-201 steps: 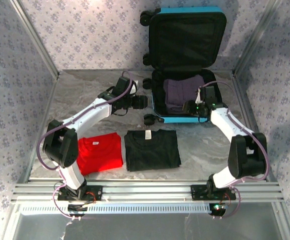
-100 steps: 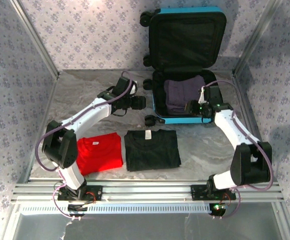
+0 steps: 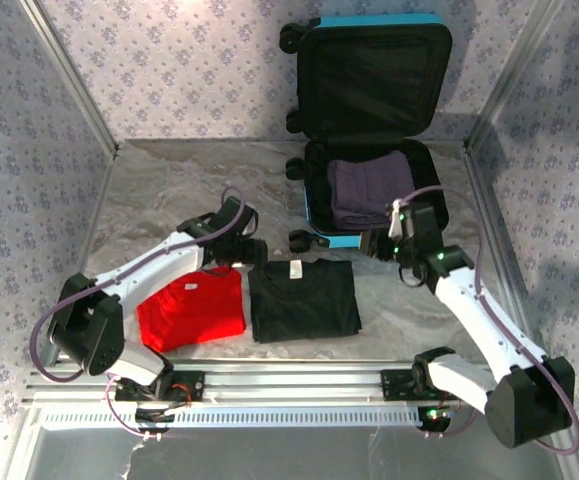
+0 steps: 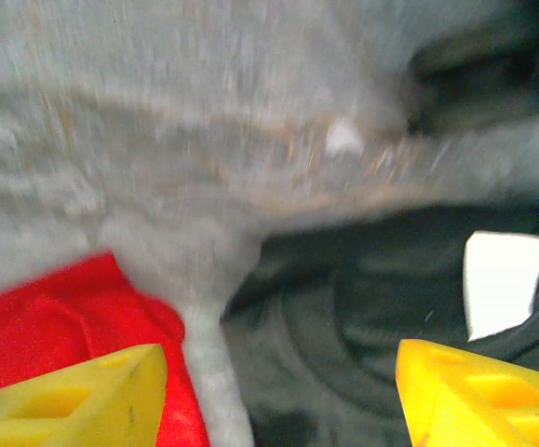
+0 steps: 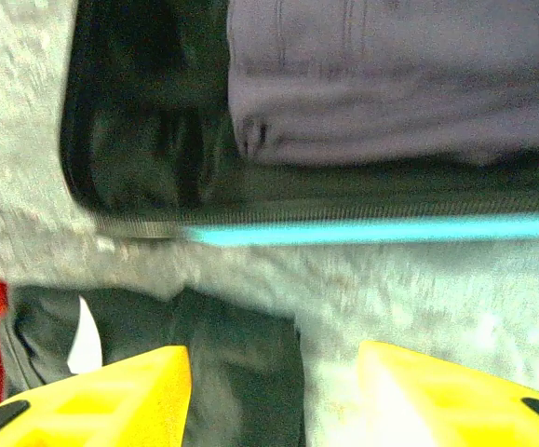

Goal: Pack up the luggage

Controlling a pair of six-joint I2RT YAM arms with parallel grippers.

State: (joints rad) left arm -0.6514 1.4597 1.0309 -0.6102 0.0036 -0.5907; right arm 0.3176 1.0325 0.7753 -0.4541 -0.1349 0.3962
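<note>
The black shirt is separated from the red shirt by a gap [image 3: 247,302], so the robot's left gripper should keep lowering until its fingers straddle the black shirt's side edge [image 3: 254,304], then close.
The turquoise luggage [image 3: 373,19] lies open at the back of the table, its lid upright against the wall. A folded purple garment [image 3: 369,190] rests in its base. A folded black shirt [image 3: 302,298] and a folded red shirt [image 3: 191,308] lie side by side on the table near the arms. My left gripper [image 3: 257,252] hovers open over the gap between the red shirt [image 4: 36,317] and the black shirt [image 4: 390,298]. My right gripper [image 3: 377,243] is open above the table just in front of the luggage's turquoise edge [image 5: 371,230], at the black shirt's [image 5: 213,363] far right corner.
Patterned walls with metal posts close in the grey marbled table [image 3: 169,190] on three sides. The luggage's black wheels [image 3: 299,238] stick out at its left side. An aluminium rail [image 3: 289,380] runs along the near edge.
Both arms have drawn back toward the near side. The left gripper went from beside the luggage to the shirts. The right gripper came out of the luggage's base to the table in front.
</note>
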